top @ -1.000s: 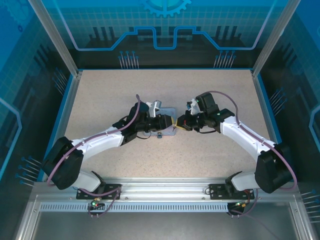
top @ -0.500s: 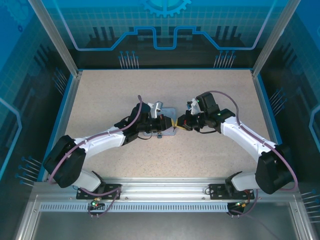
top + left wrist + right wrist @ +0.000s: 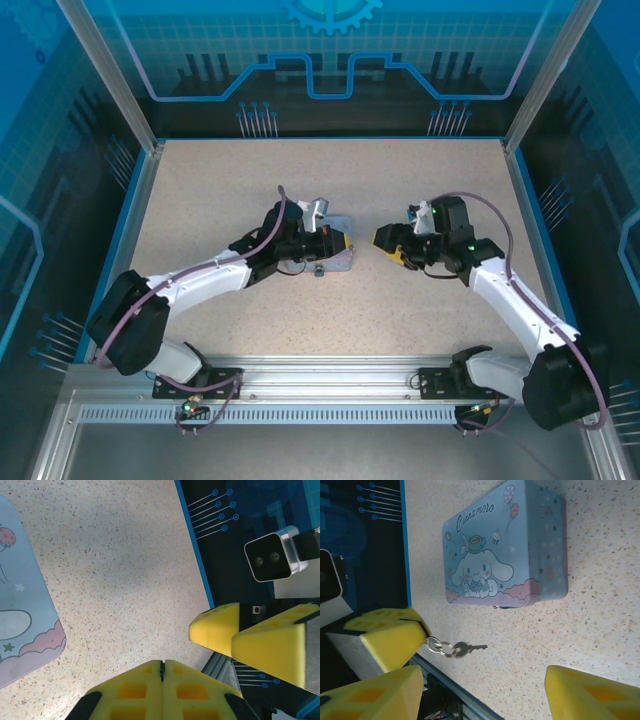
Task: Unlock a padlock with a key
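My left gripper's tips (image 3: 435, 644) are holding a key by its blade, with the ring and a second key hanging from it, so my right gripper should close on the held key's ring end (image 3: 452, 650) before my left gripper opens.
The key (image 3: 470, 648) hangs straight down on a small ring (image 3: 437, 647) that is joined to a second key, whose blade is pinched in the tips of my left gripper (image 3: 417, 630). That gripper (image 3: 345, 243) is shut well above the table, over the right edge of the pale blue tin (image 3: 505, 550). Its yellow fingers (image 3: 162, 672) meet with a thin dark sliver between them. A tiny dark metal piece, apparently the padlock (image 3: 318, 270), sits at the tin's near edge (image 3: 502, 607), partly tucked under it. My right gripper (image 3: 385, 240) is open and holds nothing. It faces the key across a short gap, fingers (image 3: 590, 695) wide apart.
The speckled tabletop (image 3: 300, 180) has a blue rim and dark walls. An aluminium rail (image 3: 330, 375) runs along the near edge. The right gripper's fingers (image 3: 215, 630) and wrist camera (image 3: 270, 555) stand close to the left gripper's tips.
My right gripper has pulled back to the right, away from the left gripper's tips, leaving a gap between them. The left arm and the tin have hardly moved.
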Controlling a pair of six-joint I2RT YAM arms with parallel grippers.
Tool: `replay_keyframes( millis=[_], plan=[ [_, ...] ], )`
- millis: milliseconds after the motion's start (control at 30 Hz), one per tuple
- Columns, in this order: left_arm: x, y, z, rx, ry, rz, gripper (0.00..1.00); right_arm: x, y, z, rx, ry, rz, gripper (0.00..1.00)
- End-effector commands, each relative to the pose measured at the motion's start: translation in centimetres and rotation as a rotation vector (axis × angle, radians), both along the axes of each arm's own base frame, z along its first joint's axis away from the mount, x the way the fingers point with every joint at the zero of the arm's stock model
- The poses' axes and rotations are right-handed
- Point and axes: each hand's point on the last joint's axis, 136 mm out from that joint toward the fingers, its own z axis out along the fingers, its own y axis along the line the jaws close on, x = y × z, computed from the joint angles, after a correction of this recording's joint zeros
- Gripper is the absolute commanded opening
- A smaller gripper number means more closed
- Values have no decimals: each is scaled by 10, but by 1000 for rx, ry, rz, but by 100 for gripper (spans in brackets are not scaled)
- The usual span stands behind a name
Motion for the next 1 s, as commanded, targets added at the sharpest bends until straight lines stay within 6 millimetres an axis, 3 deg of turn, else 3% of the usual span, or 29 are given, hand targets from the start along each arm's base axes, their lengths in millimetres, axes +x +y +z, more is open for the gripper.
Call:
replay_keyframes(
  millis=[0, 233, 600, 967],
  plan=[
    [0, -2, 21, -25, -49, -52, 0, 5, 6, 16, 56, -142, 60, 67],
    [3, 0, 34, -129, -39, -72, 0, 12, 14, 28, 198, -240, 54, 62],
    [8, -11, 46, -318, -3, -77, 0, 24, 29, 65, 320, -349, 66, 53],
    [20, -12, 44, -398, 22, -22, 0, 32, 48, 72, 358, -355, 80, 43]
  ],
)
